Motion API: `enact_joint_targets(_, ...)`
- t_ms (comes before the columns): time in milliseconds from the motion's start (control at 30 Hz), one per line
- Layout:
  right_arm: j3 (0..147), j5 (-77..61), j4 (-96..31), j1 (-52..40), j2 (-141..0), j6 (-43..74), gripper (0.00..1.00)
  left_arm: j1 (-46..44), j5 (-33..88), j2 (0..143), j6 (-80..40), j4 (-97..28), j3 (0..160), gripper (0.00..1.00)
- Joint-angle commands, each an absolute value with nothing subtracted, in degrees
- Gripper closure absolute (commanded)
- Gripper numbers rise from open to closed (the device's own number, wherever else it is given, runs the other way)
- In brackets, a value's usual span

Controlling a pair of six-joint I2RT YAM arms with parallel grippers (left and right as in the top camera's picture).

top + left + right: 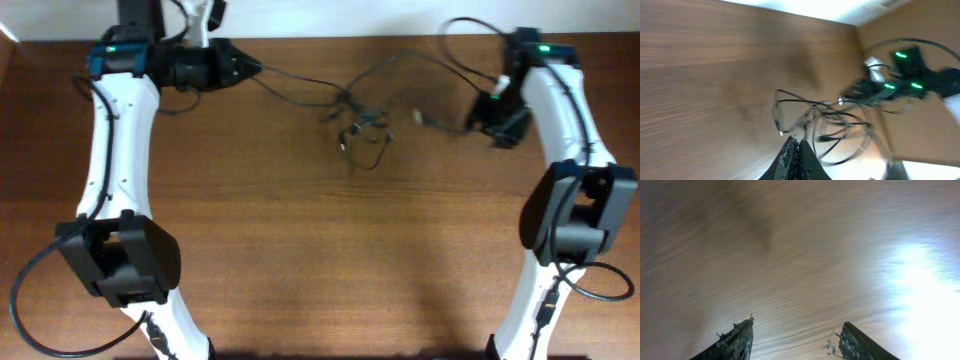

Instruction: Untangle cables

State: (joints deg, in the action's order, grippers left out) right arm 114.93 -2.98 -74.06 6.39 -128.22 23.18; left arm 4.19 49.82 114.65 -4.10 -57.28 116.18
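I should slacken the cord [302,77], since it runs stretched from my left gripper into the tangle, and take a strand of cord at the tangle [362,122] with my right gripper.
The cables [360,122] are thin black cords in a loose tangle at the far middle of the table, with a silver plug end [418,117] lying to the right. One cord runs left from the tangle to my left gripper [250,69], which is shut on it near the far left. In the left wrist view the shut jaws [797,144] point at the tangle [827,125]. My right gripper [487,128] is open just right of the plug end. In the right wrist view its jaws [796,332] show only bare blurred wood between them.
The brown wooden table [330,250] extends toward the front. Thicker black robot cables [465,40] loop near the right arm at the far edge. The right arm with green lights [905,82] shows in the left wrist view behind the tangle.
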Motion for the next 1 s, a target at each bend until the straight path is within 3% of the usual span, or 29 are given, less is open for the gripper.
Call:
enact_joint_targets(0, 114.5, 4.5, -74.9, 5.3, -128.3, 24.2, 0.43, 3.9, 30.6, 112.5, -3.0, -58.0, 117.5, 1.0)
enact_joint_targets(267, 114.5, -5.7, -76.4, 2.7, -128.2, 13.6, 0.47, 3.4, 28.8, 112.5, -3.0, -58.4, 117.5, 0.96)
enact_joint_targets(633, 127.8, -28.2, -94.0, 1.1, -122.1, -11.2, 0.19, 1.0, 33.9, 112.5, -3.0, -59.7, 117.5, 0.97)
enact_joint_targets(700, 131.9, -29.0, -93.6, 0.7, -121.8, -10.8, 0.16, -0.4, 33.9, 112.5, -3.0, -59.7, 117.5, 0.97)
enact_joint_targets(733, 133.3, -28.2, -92.7, 0.7, -121.8, -8.8, 0.09, -1.0, 33.9, 112.5, -3.0, -59.7, 117.5, 0.97)
enact_joint_targets(867, 133.1, -6.1, -87.7, 0.7, -122.2, 13.9, 0.02, -3.1, 33.8, 112.5, -3.0, -59.7, 117.5, 0.97)
enact_joint_targets(967, 130.5, -8.8, -87.6, -0.4, -122.3, 13.5, 0.01, -4.4, 33.4, 112.5, -3.0, -59.7, 117.5, 0.97)
